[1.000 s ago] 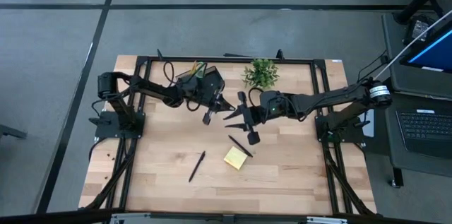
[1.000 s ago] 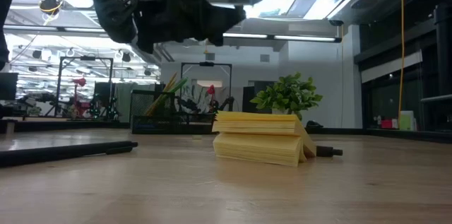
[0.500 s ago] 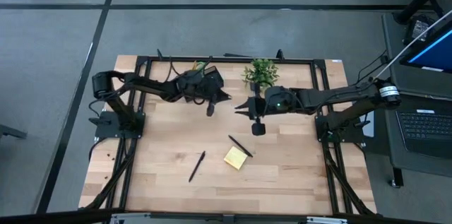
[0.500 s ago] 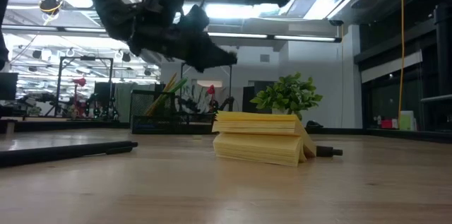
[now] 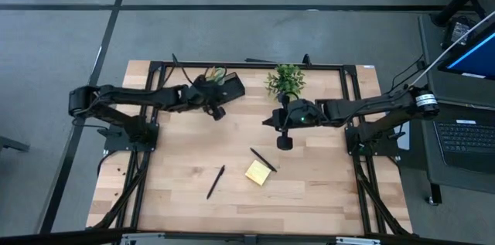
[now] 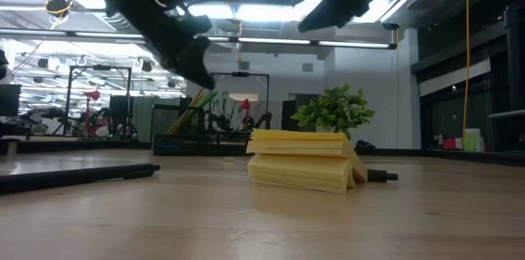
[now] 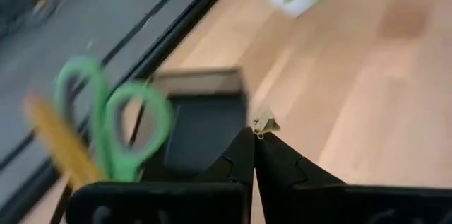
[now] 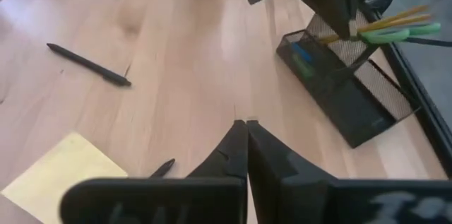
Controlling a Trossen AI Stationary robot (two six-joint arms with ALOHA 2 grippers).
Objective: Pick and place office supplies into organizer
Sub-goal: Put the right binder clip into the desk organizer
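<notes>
I should keep lowering the small beige clip (image 7: 265, 122) in my left gripper's fingers into the blue block's compartment (image 8: 302, 56), as that compartment is open, and let go there.
The black organizer (image 5: 228, 85) stands at the table's far side, left of centre. Green-handled scissors (image 8: 395, 34) and a yellow pencil (image 7: 62, 143) stick up out of it, and a blue block (image 8: 302, 56) lies inside. On the table lie a yellow sticky-note pad (image 5: 257, 171) and two black pens (image 5: 216, 182) (image 5: 263, 160). My left gripper (image 5: 219, 112) is shut on a small yellowish thing, in the air just near of the organizer. My right gripper (image 5: 268, 120) is also shut but empty, above the table's middle.
A small green potted plant (image 5: 285, 79) stands at the far edge, right of the organizer. A black frame (image 5: 247, 64) runs around the table's edges. Bare wood lies along the near side around the pens and pad.
My right gripper has shut on nothing and drawn back a little toward the table's right edge, tipping up. My left gripper, shut throughout, has swung down from about level to a slant and pulled back toward the far left, by the organizer. The pens and pad have kept still.
</notes>
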